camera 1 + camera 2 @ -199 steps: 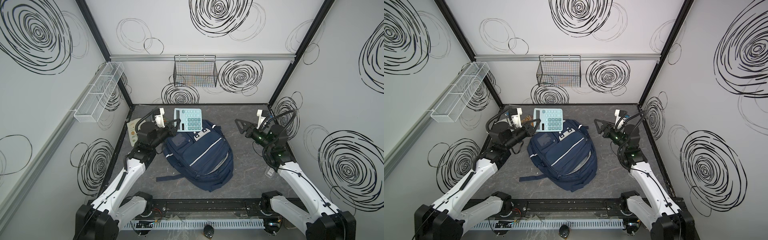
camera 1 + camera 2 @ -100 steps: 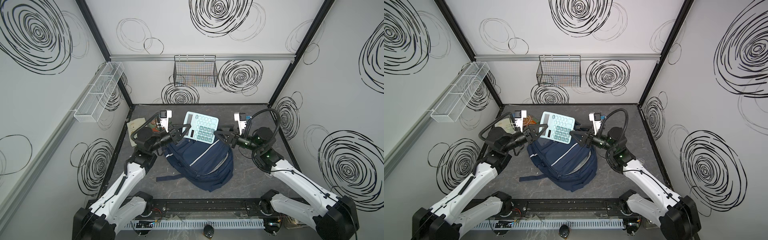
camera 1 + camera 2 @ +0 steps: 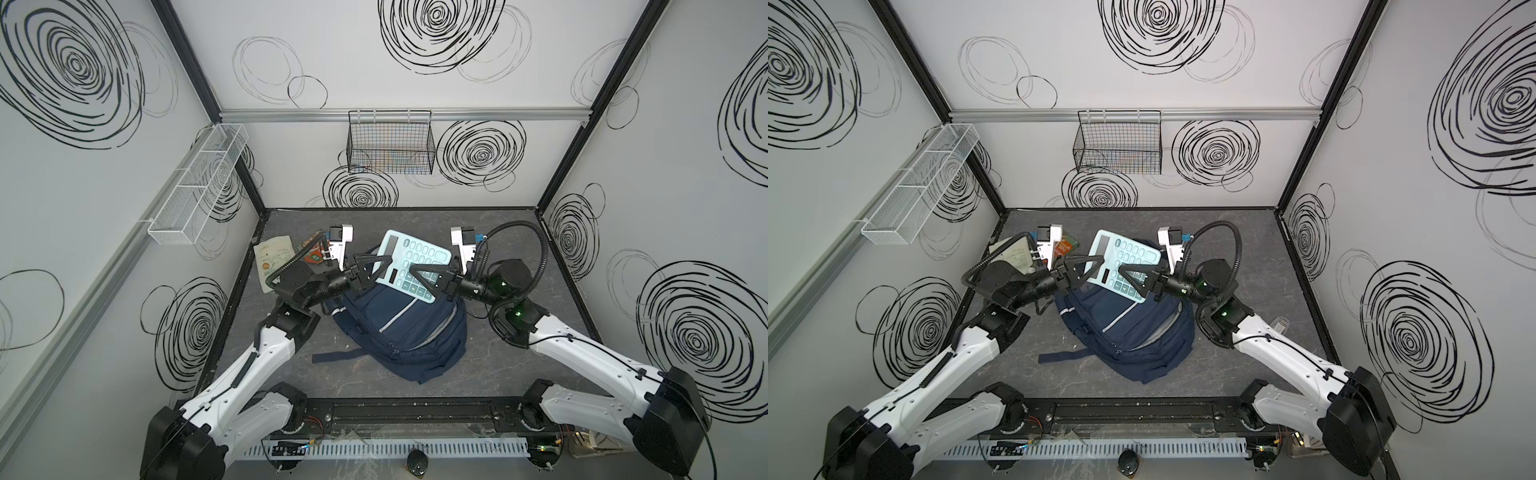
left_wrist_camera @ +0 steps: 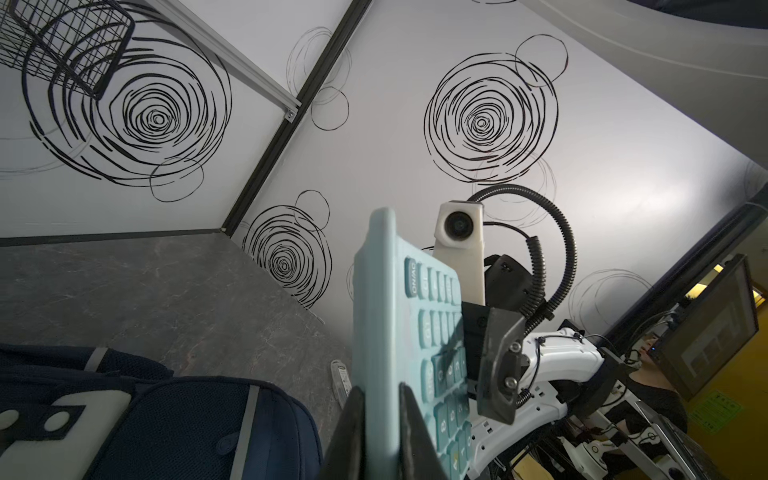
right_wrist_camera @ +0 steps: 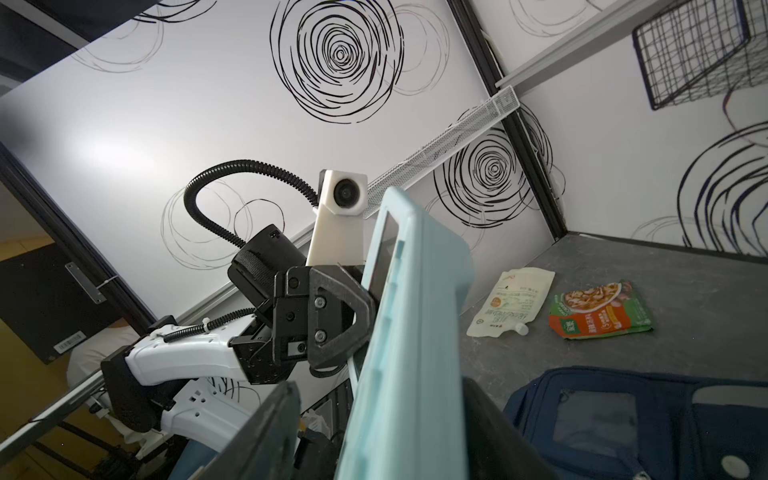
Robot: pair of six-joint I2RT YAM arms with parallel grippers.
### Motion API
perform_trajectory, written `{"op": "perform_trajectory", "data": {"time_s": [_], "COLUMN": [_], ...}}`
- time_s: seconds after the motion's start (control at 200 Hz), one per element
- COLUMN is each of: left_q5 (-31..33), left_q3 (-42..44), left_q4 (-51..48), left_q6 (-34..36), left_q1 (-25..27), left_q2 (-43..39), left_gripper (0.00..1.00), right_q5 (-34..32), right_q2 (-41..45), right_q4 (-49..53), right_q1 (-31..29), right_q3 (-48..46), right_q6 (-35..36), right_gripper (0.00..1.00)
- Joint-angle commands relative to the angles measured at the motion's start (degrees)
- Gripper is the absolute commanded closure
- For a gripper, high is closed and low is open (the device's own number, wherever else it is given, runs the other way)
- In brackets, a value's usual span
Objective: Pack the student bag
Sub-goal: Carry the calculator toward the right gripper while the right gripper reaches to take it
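Observation:
The bag's narrow opening (image 3: 439, 327) points toward my right gripper's side. So next my right gripper should take over the calculator from my left gripper, which will then be free to raise the opening's upper edge (image 3: 424, 327).
The navy student bag (image 3: 399, 332) (image 3: 1125, 332) lies flat mid-floor, with part of it showing in the wrist views (image 4: 166, 424) (image 5: 623, 415). A light blue calculator (image 3: 411, 266) (image 3: 1121, 257) hangs tilted above the bag's far end. My left gripper (image 3: 380, 270) (image 4: 382, 399) is shut on the calculator's (image 4: 386, 311) left edge. My right gripper (image 3: 415, 274) (image 5: 380, 395) straddles the opposite edge of the calculator (image 5: 415, 291). Its jaws are open: one finger (image 5: 486, 419) lies against the casing, while the other finger (image 5: 270, 424) stands off with a gap.
A white pouch (image 3: 272, 259) (image 5: 509, 305) and an orange-green food packet (image 3: 313, 253) (image 5: 598, 309) lie at the back left of the floor. On the back wall hangs a black wire basket (image 3: 390, 145). The left wall carries a white mesh shelf (image 3: 199, 187).
My left gripper carried the calculator rightward over the bag and tilted it. The right arm swung in from the right wall and its jaws came round the calculator's other edge, narrowing.

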State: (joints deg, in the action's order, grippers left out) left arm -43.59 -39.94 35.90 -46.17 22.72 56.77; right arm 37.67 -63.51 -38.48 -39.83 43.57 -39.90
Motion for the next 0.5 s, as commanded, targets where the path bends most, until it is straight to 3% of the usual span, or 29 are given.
{"op": "perform_trajectory", "data": {"time_s": [0.0,0.115,0.26,0.425,0.495], "left_q5": [-1.2,-0.7,-0.2,2.8,3.7], "left_q3": [0.0,-0.2,-1.4,-2.5,-3.2], "left_q4": [5.8,4.9,3.2,2.3,0.8], "left_q6": [-0.1,0.5,0.6,1.6,3.5], "left_q1": [0.4,0.1,-0.6,-0.8,-1.0], "left_q2": [-1.5,-1.7,-1.4,-1.9,-2.4], "left_gripper": [1.00,0.98,0.91,0.52,0.47], "right_q5": [-2.4,-3.9,-5.0,-8.0,-10.5], "right_q2": [-0.3,0.3,1.1,2.9,4.3], "right_q4": [-4.5,-4.4,-3.4,3.3,6.0], "right_q1": [-0.8,-0.9,-0.9,-0.6,0.3], "right_q3": [1.8,1.2,1.0,2.2,1.8], "right_q6": [-2.6,-3.9,-5.0,-4.2,-4.4], "right_gripper": [0.55,0.79,0.85,0.92,1.00]}}
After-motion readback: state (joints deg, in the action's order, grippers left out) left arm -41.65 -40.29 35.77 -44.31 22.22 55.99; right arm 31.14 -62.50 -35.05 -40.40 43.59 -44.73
